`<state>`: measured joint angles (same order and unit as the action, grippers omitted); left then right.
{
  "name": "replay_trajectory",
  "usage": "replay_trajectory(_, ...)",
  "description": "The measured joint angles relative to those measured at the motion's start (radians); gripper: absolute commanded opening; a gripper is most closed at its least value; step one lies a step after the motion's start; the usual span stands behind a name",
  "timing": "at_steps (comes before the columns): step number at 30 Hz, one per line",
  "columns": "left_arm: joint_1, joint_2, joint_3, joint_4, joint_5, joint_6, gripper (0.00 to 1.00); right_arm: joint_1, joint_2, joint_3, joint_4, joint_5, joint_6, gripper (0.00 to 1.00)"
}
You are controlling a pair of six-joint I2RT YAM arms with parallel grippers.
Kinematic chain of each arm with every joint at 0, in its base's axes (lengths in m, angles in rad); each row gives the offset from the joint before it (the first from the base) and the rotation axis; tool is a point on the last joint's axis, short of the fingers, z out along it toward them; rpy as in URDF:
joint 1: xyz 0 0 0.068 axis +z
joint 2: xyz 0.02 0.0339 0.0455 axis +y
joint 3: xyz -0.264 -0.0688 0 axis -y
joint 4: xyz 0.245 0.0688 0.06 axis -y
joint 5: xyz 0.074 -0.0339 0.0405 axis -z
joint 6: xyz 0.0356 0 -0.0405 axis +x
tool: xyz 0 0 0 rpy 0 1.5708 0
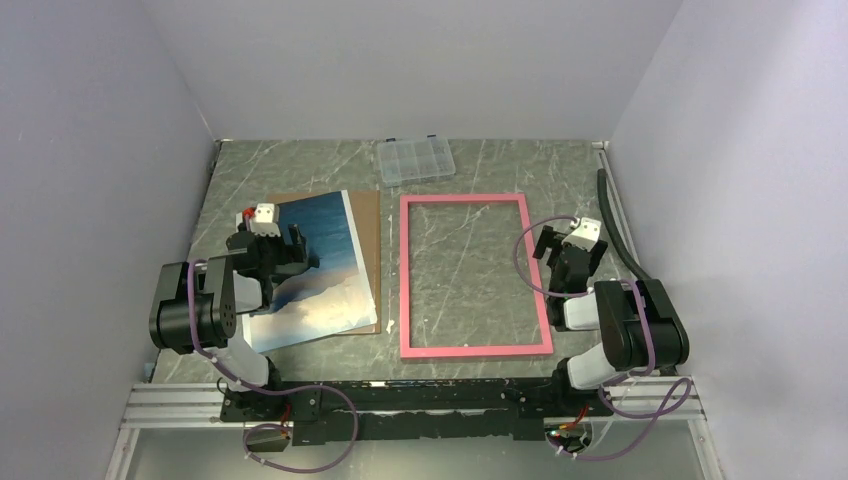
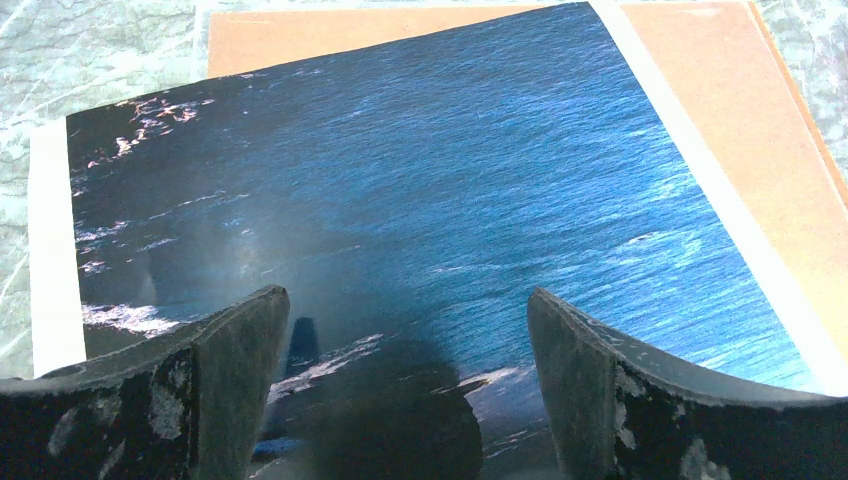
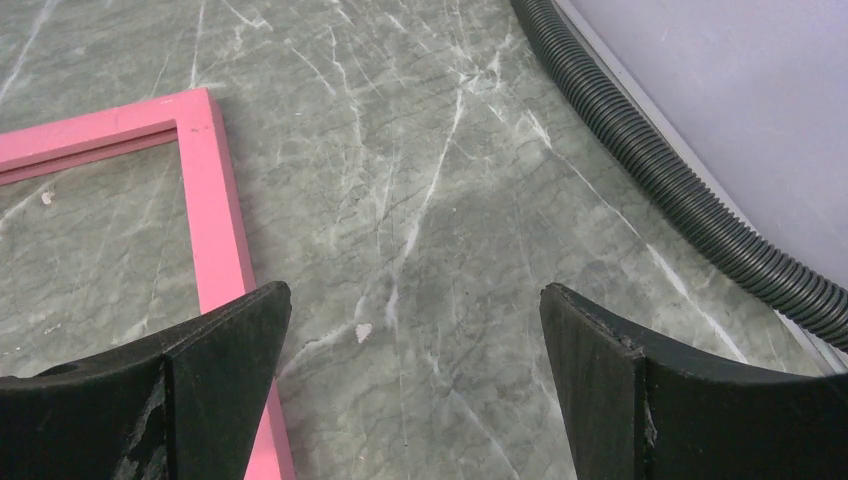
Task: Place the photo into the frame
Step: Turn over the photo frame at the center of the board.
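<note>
The frame is lying smooth side up [image 1: 476,352]. My right gripper should raise the frame's side [image 1: 404,245] close to the photo and tilt the frame upright before taking the photo.
The photo [image 1: 322,262], a blue sea print with a white border, lies flat on the left, partly on a brown backing board [image 1: 368,215]. My left gripper [image 1: 272,240] is open and empty, low over the photo's left part. In the left wrist view its fingers [image 2: 240,350] straddle the blue print [image 2: 420,180], and the board [image 2: 740,90] shows beyond it. The pink frame [image 1: 465,199] lies flat in the middle, with marble showing through it. My right gripper [image 1: 570,250] is open and empty, just right of the frame's right side, over bare table [image 3: 415,310]. The frame's right side [image 3: 215,200] is at its left finger.
A small clear compartment box [image 1: 415,160] sits at the back, behind the frame. A black corrugated hose [image 1: 615,225] runs along the right wall and also shows in the right wrist view [image 3: 650,150]. Grey walls close in the table on three sides.
</note>
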<state>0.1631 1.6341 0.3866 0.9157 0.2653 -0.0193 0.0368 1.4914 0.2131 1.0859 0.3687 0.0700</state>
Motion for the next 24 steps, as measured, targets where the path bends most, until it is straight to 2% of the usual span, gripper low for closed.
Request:
replay_trajectory(12,0.000,0.000,0.000,0.000,0.002,0.000,0.95,0.000,0.000,0.007,-0.002,-0.007,0.001,1.00)
replay_trajectory(15,0.008,-0.006,0.004,-0.023,0.047,0.006,0.95,0.003,-0.002,0.009,-0.001,0.002,0.000,1.00)
replay_trajectory(17,0.013,-0.027,0.038,-0.114,0.055,0.005,0.95,0.017,-0.018,0.011,-0.018,0.026,-0.003,1.00)
replay_trajectory(18,0.015,-0.045,0.085,-0.209,0.055,0.004,0.95,0.034,-0.036,0.018,-0.045,0.057,-0.006,1.00)
replay_trajectory(21,0.024,-0.082,0.244,-0.431,0.051,0.012,0.95,0.098,-0.118,0.104,-0.214,0.141,-0.014,1.00)
replay_trajectory(24,0.033,-0.130,0.424,-0.642,0.047,0.026,0.95,0.137,-0.208,0.264,-0.434,0.164,0.021,1.00)
